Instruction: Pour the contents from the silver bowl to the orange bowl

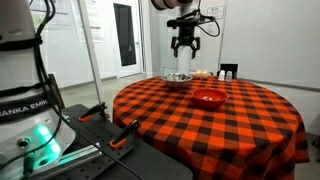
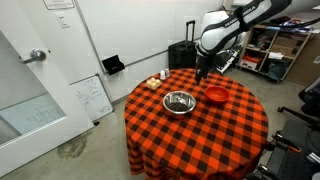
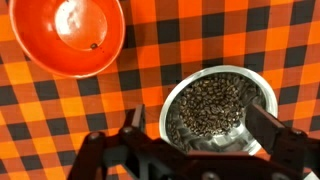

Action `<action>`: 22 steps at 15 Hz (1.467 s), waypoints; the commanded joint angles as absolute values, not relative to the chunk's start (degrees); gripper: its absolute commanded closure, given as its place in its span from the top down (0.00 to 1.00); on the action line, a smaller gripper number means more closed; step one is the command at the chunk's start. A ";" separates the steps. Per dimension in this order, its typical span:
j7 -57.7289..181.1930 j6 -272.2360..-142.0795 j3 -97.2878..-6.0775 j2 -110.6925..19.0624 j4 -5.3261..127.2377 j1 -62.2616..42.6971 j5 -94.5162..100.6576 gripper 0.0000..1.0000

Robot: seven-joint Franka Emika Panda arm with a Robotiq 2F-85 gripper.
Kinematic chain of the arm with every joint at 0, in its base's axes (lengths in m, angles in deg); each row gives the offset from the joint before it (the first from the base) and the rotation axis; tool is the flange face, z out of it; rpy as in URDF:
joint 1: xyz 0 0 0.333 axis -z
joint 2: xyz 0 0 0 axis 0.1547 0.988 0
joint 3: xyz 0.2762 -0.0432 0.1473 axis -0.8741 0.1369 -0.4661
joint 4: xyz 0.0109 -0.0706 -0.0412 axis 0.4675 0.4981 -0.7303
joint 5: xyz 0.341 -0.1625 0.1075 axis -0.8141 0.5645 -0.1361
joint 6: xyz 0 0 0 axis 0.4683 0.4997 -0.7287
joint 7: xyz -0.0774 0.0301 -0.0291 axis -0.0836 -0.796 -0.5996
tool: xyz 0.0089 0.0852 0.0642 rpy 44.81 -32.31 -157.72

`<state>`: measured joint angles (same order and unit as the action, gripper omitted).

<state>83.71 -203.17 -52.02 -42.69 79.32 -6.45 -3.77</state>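
Note:
The robot's open fingers are placed across the silver bowl's rim [image 3: 164, 118] nearest the orange bowl, so the gripper should go on moving down until they can close on that rim [image 2: 194, 103].
The silver bowl [image 3: 213, 108] is a shiny metal bowl partly filled with dark brown beans; it stands on the checked tablecloth and shows in both exterior views [image 1: 178, 77] [image 2: 179, 101]. The orange bowl [image 3: 68, 33] is a shallow red-orange bowl beside it, nearly empty, also seen in both exterior views [image 1: 210, 97] [image 2: 216, 95]. My gripper [image 3: 200, 125] is open and hovers well above the silver bowl, its fingers to either side of the bowl in the wrist view. It hangs high over the table in both exterior views [image 1: 185, 45] [image 2: 201, 72].
The round table [image 2: 200, 125] has a red-and-black checked cloth. Small objects lie at its far edge [image 1: 203, 73] [image 2: 154, 82]. A black suitcase [image 2: 181, 56] stands behind the table, and shelves [image 2: 275, 50] stand at the back.

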 commanded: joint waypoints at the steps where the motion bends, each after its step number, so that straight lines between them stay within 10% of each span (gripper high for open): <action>1: 79.98 -202.73 -53.74 -33.06 68.63 -6.08 -2.69 1.00; 21: 73.74 -199.86 -54.33 -11.34 50.39 -5.96 -1.06 1.00; 22: 73.91 -199.78 -54.41 -11.14 50.44 -5.77 -1.20 0.86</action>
<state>75.05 -201.66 -53.90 -12.77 52.91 -6.37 -2.07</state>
